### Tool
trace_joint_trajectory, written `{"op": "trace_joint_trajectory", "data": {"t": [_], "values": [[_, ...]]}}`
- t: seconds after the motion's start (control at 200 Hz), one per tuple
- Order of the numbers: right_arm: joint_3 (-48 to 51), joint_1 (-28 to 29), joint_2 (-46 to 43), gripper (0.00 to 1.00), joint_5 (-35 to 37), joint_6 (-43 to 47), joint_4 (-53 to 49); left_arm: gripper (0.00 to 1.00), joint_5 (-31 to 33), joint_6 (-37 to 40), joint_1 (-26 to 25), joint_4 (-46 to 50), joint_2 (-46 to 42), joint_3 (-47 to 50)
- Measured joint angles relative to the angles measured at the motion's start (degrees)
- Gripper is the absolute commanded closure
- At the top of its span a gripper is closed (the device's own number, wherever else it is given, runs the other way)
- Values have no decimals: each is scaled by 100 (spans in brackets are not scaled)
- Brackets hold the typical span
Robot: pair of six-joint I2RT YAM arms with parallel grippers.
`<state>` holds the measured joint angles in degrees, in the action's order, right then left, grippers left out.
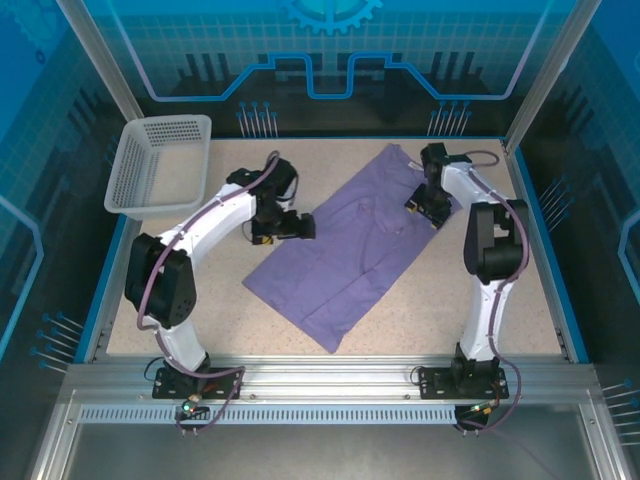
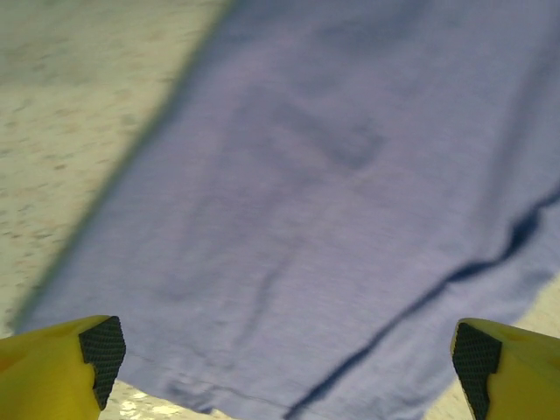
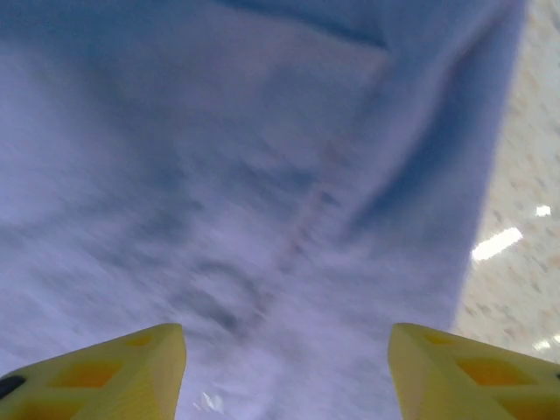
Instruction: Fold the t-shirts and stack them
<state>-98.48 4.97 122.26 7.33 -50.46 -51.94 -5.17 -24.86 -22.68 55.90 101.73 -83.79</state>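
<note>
The t-shirt [image 1: 345, 258] is at a slant to the table's front edge, so before folding it, the robot should turn its collar end straight with the right gripper and its hem corner [image 1: 252, 282] with the left gripper.
A lavender-purple t-shirt [image 1: 345, 255] lies spread slantwise across the middle of the table, partly folded lengthwise. My left gripper [image 1: 296, 228] hovers at the shirt's left edge, its yellow fingers [image 2: 61, 363] wide apart over the cloth [image 2: 332, 219] and holding nothing. My right gripper [image 1: 428, 208] sits over the shirt's upper right part near a sleeve. It is open too, with blurred purple fabric [image 3: 262, 192] below its yellow fingers [image 3: 114, 372].
A pale mesh basket [image 1: 160, 165] stands at the back left corner. Bare speckled tabletop [image 1: 480, 310] lies right of and in front of the shirt. A blue raised rim [image 1: 545, 250] bounds the table.
</note>
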Motion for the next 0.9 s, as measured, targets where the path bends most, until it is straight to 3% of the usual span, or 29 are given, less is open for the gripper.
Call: {"op": "trace_joint_trajectory", "data": {"t": [0.27, 0.555, 0.9], "values": [[-2312, 367, 1770, 37, 227, 48, -737, 2, -17, -210, 835, -35, -68, 892], [-4791, 859, 3106, 38, 31, 525, -1314, 2, 133, -372, 940, -52, -610, 1121], [-5904, 1329, 3821, 37, -1110, 726, -422, 2, 22, -671, 1364, -186, -767, 1781]]}}
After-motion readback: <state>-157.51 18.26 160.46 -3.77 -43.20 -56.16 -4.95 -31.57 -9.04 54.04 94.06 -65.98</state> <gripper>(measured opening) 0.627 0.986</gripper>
